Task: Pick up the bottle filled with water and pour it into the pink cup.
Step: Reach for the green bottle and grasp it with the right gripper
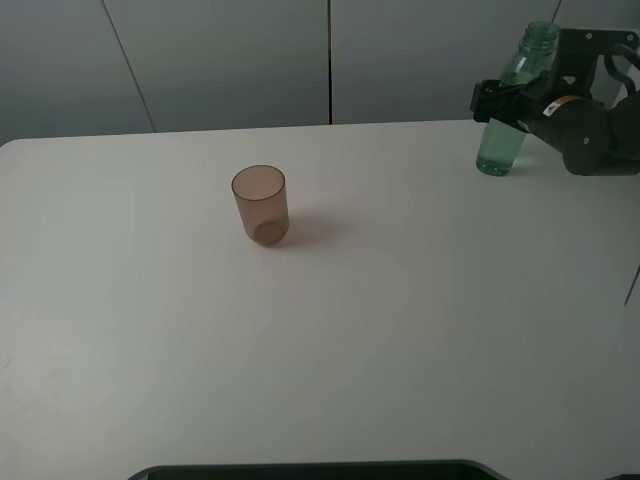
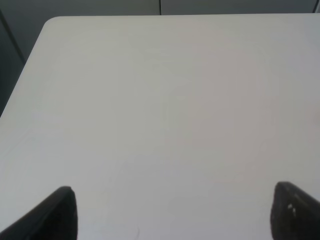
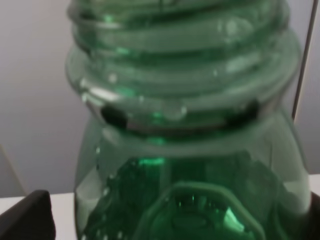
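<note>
I expect the green bottle (image 1: 503, 138) to let water out in a narrow stream when I tip it over the pink cup, because its body narrows to an open threaded neck (image 1: 541, 37).
The green bottle (image 1: 500, 140) stands upright at the far right of the white table (image 1: 400, 330), with no cap on its threaded neck. My right gripper (image 1: 497, 100) is at its upper body, open, with a finger on either side. In the right wrist view the bottle (image 3: 190, 150) fills the frame between the dark fingertips (image 3: 25, 217). The pink cup (image 1: 261, 205) stands upright left of centre, well apart from the bottle. My left gripper (image 2: 172, 215) is open over bare table, holding nothing, and is out of the exterior high view.
Grey wall panels (image 1: 230, 60) rise just behind the table's far edge, close behind the bottle. A dark flat shape (image 1: 320, 470) lies along the front edge. The left wrist view shows a rounded table corner (image 2: 50, 22).
</note>
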Robot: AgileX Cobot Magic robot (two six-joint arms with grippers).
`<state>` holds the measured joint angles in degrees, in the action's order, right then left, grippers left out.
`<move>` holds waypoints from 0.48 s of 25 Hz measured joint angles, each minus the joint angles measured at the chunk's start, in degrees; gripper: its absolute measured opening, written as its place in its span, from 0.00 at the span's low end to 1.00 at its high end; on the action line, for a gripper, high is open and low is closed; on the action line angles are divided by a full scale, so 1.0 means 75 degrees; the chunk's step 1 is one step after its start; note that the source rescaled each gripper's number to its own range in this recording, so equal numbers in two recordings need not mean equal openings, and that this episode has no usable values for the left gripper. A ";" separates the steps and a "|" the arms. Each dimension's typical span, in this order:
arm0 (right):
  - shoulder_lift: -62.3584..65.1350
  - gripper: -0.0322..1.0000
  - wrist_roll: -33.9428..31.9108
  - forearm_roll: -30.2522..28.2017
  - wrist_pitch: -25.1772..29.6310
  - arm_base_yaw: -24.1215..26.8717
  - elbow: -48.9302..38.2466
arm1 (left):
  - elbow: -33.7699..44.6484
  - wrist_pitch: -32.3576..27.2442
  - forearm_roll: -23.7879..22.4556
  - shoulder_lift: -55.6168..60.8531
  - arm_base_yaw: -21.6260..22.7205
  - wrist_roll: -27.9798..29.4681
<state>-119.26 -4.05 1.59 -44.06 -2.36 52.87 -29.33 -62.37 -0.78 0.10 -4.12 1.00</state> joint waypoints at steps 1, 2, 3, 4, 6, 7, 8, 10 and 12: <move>-0.0059 1.00 0.0015 -0.0014 0.0033 0.0000 0.0092 | 0.0000 0.0000 0.0000 0.0000 0.0000 0.0000; -0.0113 1.00 0.0048 -0.0014 0.0047 0.0000 0.0150 | 0.0000 0.0000 0.0000 0.0000 0.0000 0.0000; -0.0155 1.00 0.0056 -0.0014 0.0047 0.0000 0.0172 | 0.0000 0.0000 0.0000 0.0000 0.0000 0.0000; -0.0185 1.00 0.0056 -0.0014 0.0070 0.0000 0.0184 | 0.0000 0.0000 0.0000 0.0000 0.0000 0.0000; -0.0204 1.00 0.0074 -0.0029 0.0172 0.0000 0.0184 | 0.0000 0.0000 0.0000 0.0000 0.0000 0.0000; -0.0204 1.00 0.0087 -0.0039 0.0194 0.0000 0.0184 | 0.0000 0.0000 0.0000 0.0000 0.0000 0.0000; -0.0204 0.99 0.0087 -0.0039 0.0194 0.0000 0.0184 | 0.0000 0.0000 0.0000 0.0000 0.0000 0.0000; -0.0204 0.62 0.0087 -0.0058 0.0194 0.0000 0.0200 | 0.0000 0.0000 0.0000 0.0000 0.0000 0.0000; -0.0204 0.06 0.0118 -0.0010 0.0182 0.0017 0.0215 | 0.0000 0.0000 0.0000 0.0000 0.0000 0.0000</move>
<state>-120.79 -3.16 1.51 -42.70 -2.24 54.48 -29.33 -62.37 -0.78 0.10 -4.12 1.00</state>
